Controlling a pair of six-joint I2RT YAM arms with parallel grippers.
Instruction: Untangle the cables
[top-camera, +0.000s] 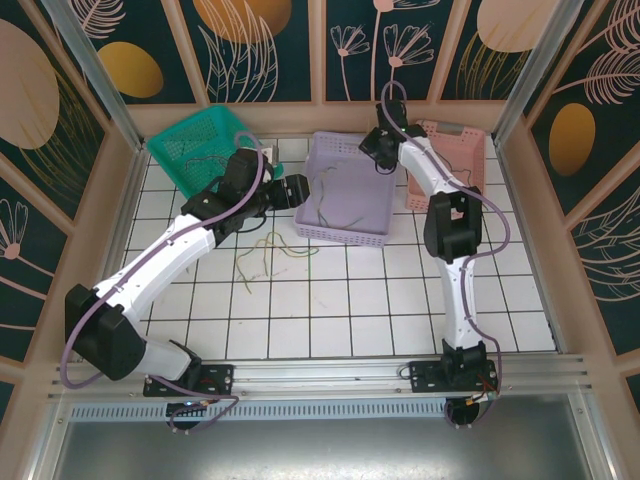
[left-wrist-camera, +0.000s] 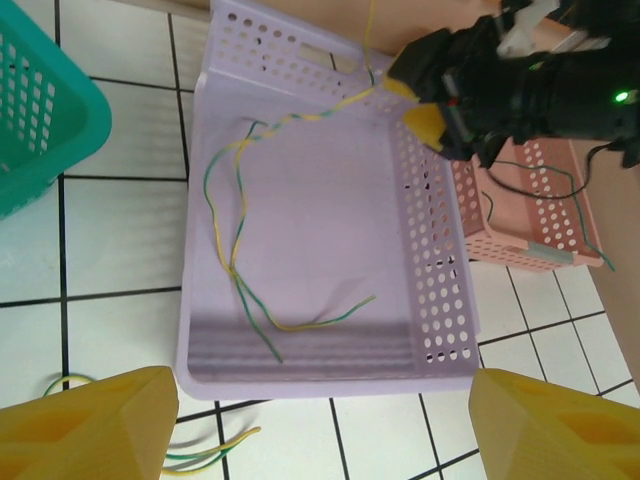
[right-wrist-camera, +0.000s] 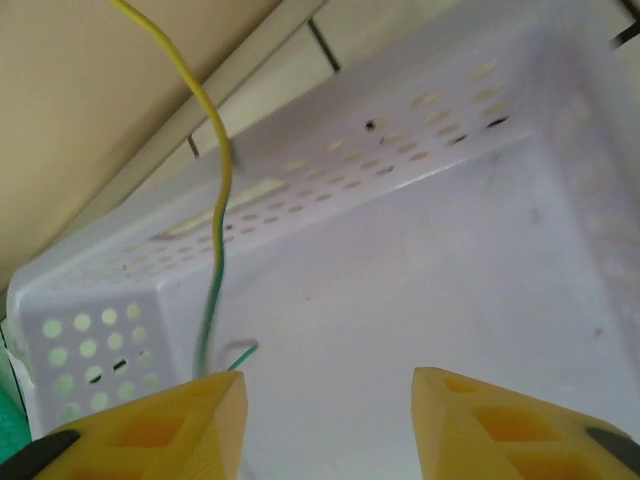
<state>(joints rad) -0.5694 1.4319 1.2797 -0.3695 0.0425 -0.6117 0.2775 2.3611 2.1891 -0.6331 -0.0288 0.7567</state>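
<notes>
Next, my right gripper moves over, grabs the cable and pulls it inside, because the cable crosses the lilac basket's far rim outside my right gripper's open fingers.
A twisted yellow-and-green cable lies inside the lilac basket, and its upper end rises to my right gripper. In the right wrist view that cable hangs down beside the left fingertip. Nothing sits between the jaws of the right gripper, which stand open. My left gripper is open by the basket's left rim and holds nothing. More yellow-green cables lie loose on the tiles. From above, the left gripper is at the basket's left side and the right gripper at its far edge.
A teal basket with thin wires stands at the back left. A pink basket sits right of the lilac one, with a dark green wire in it. Wooden walls enclose the tiled table.
</notes>
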